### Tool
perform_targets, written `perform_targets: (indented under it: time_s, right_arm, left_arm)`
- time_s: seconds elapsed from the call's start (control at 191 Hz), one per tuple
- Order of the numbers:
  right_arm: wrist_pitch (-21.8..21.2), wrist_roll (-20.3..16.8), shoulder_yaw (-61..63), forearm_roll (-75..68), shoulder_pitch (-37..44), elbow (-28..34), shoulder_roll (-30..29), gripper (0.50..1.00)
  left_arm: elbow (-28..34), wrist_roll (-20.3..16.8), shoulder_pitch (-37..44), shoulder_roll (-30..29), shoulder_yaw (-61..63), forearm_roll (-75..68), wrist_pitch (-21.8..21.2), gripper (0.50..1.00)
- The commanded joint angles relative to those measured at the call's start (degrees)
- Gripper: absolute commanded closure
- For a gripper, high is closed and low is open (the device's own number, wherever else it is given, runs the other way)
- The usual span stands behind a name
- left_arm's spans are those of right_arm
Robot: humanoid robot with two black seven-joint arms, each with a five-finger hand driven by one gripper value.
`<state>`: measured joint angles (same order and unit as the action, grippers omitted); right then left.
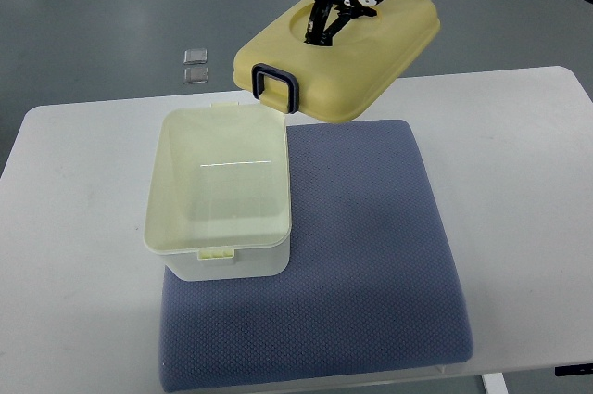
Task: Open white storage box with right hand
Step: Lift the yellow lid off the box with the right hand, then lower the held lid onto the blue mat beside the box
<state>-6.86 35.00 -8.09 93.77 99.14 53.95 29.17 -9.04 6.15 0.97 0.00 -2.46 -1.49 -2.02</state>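
The lid is clear of the white storage box and the mat (375, 199) beside the box is free, so my right gripper carries on going to the mat and lets go there.
The white storage box (219, 264) stands open and empty on the left part of a blue-grey mat (371, 255), its pale yellow inside showing. Its pale yellow lid (371, 56) is off the box and held tilted in the air over the far side of the table. A dark blue latch loop (275, 86) hangs at the lid's lower left edge. A white and black robot hand (338, 5) comes in from the top edge, its black fingers (320, 25) gripping in the recess on the lid's top. I cannot see which side its arm comes from.
The mat lies on a white table (74, 227) with rounded corners. Two small clear square pieces (195, 64) lie on the grey floor beyond the table's far left. Dark equipment shows at the top right corner.
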Motion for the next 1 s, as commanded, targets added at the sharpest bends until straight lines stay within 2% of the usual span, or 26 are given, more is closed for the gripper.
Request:
perform_targets:
  time_s: [0.0, 0.157, 0.409, 0.687, 0.808, 0.997]
  right_arm:
    - [0.00, 0.00, -0.18, 0.10, -1.50, 0.10, 3.18, 1.000]
    - [0.35, 0.00, -0.26, 0.53, -4.49, 0.10, 7.13, 1.000]
    - [5.63, 0.00, -0.26, 0.53, -11.78, 0.10, 8.54, 1.000]
    - [12.13, 0.00, -4.31, 0.97, -18.90, -0.87, 6.25, 1.000]
    - [14.85, 0.00, -5.01, 0.97, -22.32, -4.38, 4.41, 1.000]
    - [15.21, 0.00, -4.83, 0.89, -23.82, -5.08, 2.03, 1.000]
  left_arm:
    - [-0.01, 0.00, -0.01, 0.00, 0.00, -0.01, 0.00, 0.500]
    - [-0.01, 0.00, -0.01, 0.00, 0.00, -0.01, 0.00, 0.500]
    - [-0.01, 0.00, -0.01, 0.00, 0.00, -0.01, 0.00, 0.500]
    - [-0.01, 0.00, -0.01, 0.00, 0.00, -0.01, 0.00, 0.500]
    - [-0.01, 0.00, -0.01, 0.00, 0.00, -0.01, 0.00, 0.500]
    - [-0.01, 0.00, -0.01, 0.00, 0.00, -0.01, 0.00, 0.500]
